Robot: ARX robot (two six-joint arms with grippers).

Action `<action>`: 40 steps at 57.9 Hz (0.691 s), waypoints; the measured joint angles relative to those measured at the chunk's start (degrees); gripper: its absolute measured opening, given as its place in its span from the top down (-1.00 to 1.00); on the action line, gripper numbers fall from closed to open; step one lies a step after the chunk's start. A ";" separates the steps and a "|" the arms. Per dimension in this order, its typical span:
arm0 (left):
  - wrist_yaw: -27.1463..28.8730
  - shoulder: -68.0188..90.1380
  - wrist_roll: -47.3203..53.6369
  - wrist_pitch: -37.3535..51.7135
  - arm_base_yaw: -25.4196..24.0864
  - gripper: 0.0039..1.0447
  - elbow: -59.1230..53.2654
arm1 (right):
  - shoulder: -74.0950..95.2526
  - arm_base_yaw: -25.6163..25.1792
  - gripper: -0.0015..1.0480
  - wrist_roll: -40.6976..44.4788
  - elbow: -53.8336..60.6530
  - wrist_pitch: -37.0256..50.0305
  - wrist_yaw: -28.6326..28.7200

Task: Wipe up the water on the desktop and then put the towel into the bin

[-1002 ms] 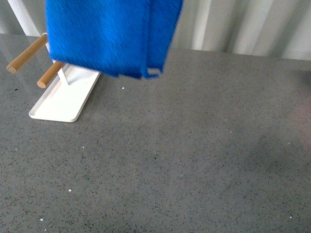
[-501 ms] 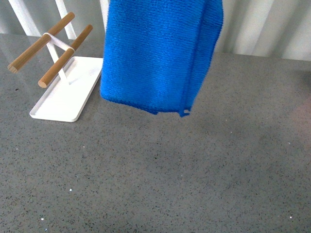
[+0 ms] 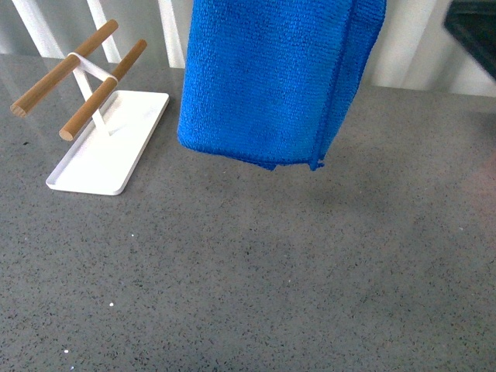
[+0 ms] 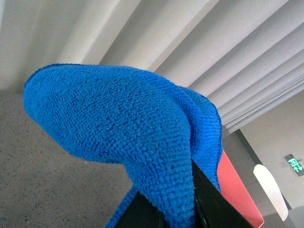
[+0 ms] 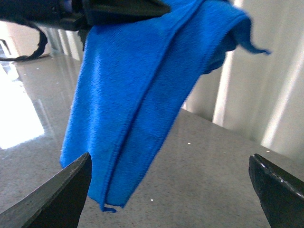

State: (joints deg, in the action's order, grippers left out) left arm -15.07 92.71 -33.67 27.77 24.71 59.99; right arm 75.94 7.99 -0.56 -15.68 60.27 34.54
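I expect the towel (image 5: 107,102) to stay bunched up and sag on both sides of my right gripper when I carry it, because it hangs in limp folds (image 5: 135,114).
The blue towel (image 3: 271,77) hangs folded above the middle of the dark-grey speckled desktop (image 3: 271,271), its lower edge clear of the surface. My left gripper (image 4: 178,213) is shut on the towel (image 4: 118,123), bunching it between black fingers (image 4: 213,204); this gripper is above the top of the front view. My right gripper (image 5: 171,199) is open and high above the desktop (image 5: 199,166), with the towel (image 5: 137,95) hanging beyond it, nothing between its fingers. I can make out no water on the desktop.
A white tray (image 3: 85,174) with a rack of two wooden pegs (image 3: 93,105) stands at the back left. A red flat-sided thing (image 4: 237,190) shows past the towel; I cannot tell whether it is the bin. A dark part (image 3: 473,31) juts in at the top right.
The towel has swung right, from over the peg rack to above the middle of the desktop. A dark part has come into the front view's top right corner.
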 joint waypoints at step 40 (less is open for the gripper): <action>0.02 -0.59 -2.58 -2.21 1.79 0.92 0.70 | 18.51 8.15 -0.69 1.86 -12.74 8.04 2.60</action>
State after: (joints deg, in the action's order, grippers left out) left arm -15.05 92.12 -36.25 25.56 26.50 60.69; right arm 94.45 16.14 1.30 -28.42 68.31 37.15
